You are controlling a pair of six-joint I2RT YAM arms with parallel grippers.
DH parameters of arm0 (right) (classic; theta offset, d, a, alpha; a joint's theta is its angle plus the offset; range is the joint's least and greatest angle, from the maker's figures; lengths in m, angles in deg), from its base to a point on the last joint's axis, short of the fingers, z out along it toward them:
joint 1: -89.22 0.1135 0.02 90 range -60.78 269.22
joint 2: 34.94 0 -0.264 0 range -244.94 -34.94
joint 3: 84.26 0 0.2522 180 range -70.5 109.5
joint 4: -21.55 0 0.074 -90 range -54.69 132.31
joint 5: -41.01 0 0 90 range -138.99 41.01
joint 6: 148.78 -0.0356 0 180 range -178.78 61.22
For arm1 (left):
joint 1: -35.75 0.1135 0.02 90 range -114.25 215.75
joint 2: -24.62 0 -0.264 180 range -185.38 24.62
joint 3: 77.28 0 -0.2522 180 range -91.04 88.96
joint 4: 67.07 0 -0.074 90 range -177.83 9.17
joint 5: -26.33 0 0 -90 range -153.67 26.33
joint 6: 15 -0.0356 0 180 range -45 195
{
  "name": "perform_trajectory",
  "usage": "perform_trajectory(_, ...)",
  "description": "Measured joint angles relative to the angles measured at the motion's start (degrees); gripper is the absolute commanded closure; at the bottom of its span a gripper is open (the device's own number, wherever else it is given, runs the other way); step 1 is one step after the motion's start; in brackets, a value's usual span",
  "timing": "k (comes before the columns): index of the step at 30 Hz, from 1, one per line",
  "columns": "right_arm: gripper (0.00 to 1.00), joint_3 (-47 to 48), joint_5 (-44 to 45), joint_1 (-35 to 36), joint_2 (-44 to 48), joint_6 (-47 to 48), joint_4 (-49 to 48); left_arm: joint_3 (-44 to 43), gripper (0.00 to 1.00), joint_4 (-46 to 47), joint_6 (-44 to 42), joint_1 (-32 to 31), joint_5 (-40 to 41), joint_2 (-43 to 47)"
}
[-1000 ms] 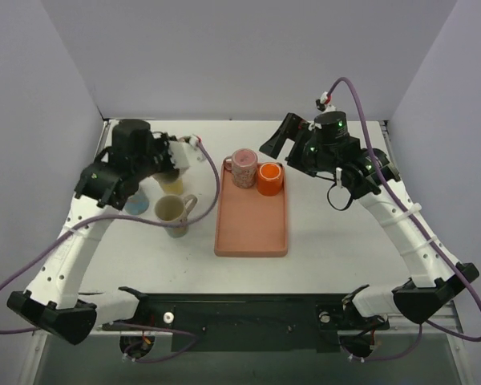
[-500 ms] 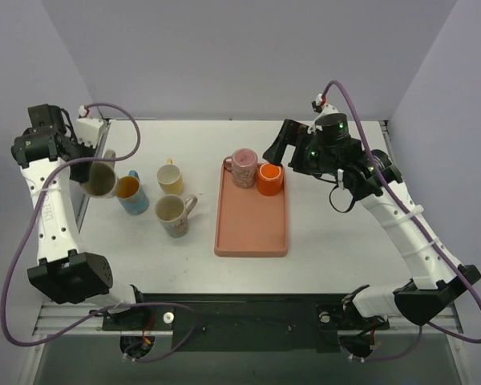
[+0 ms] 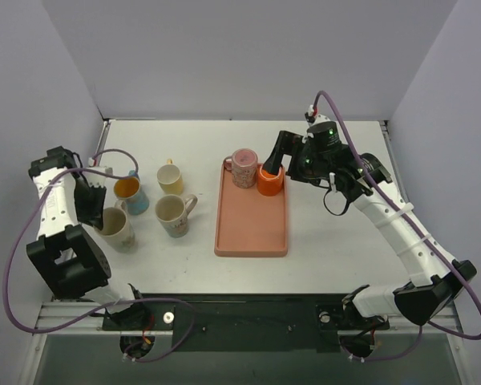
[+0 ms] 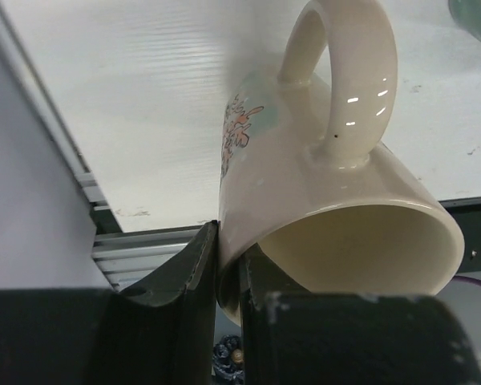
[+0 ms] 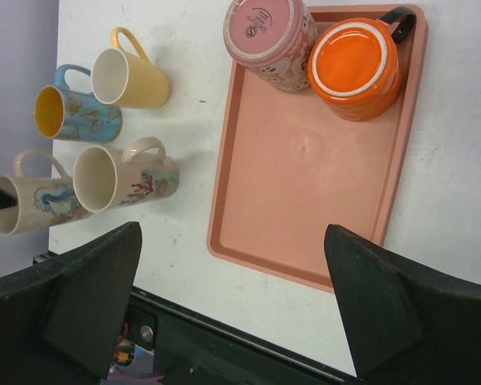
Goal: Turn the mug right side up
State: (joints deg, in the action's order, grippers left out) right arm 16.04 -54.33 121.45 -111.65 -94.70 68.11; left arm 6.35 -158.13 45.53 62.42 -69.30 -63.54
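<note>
My open right gripper should stay on its way, because the orange mug's black handle (image 5: 404, 19) points clear of the pink mug. It should keep moving toward that handle until its fingers are on both sides of it.
My left gripper (image 3: 96, 210) is shut on the rim wall of a cream mug (image 3: 117, 228) with a blue-and-coral picture, at the table's front left. One finger is inside the mug (image 4: 329, 200) and one outside, and its mouth faces up in the top view. I cannot tell whether its base touches the table. On the salmon tray (image 3: 251, 233), a pink mug (image 3: 243, 168) and an orange mug (image 3: 269, 178) stand upside down. My right gripper (image 3: 276, 152) hovers open high above the tray, with nothing between its fingers (image 5: 104, 273).
Three upright mugs stand left of the tray (image 5: 305, 184): blue with an orange inside (image 3: 131, 193), yellow (image 3: 170, 178), and cream with a coral pattern (image 3: 175, 214). The left side wall and table edge lie close to my left arm.
My left arm swung from the mug cluster out to the far left, then carried the cream mug forward and brought it mouth up. My right gripper drifted left toward the orange mug.
</note>
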Motion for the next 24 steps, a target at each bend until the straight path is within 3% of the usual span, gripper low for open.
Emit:
perform_trajectory(5,0.08,-0.9,0.1,0.0,0.0,0.2,-0.6,6.4,1.0,2.2,2.0,-5.3,0.1,-1.5)
perform_trajectory(16,0.04,-4.4,0.9,0.0,0.0,1.0,-1.0,8.5,0.99,5.4,3.6,-4.9,0.3,-2.9)
perform_trajectory(20,0.0,-4.4,2.2,-0.5,0.0,2.9,-0.9,8.5,0.84,6.7,3.7,-4.9,-0.3,-2.5)
perform_trajectory(24,0.0,-4.3,4.0,-2.7,-1.9,4.8,-1.0,8.4,0.57,10.9,4.0,-5.0,-1.2,-1.9)
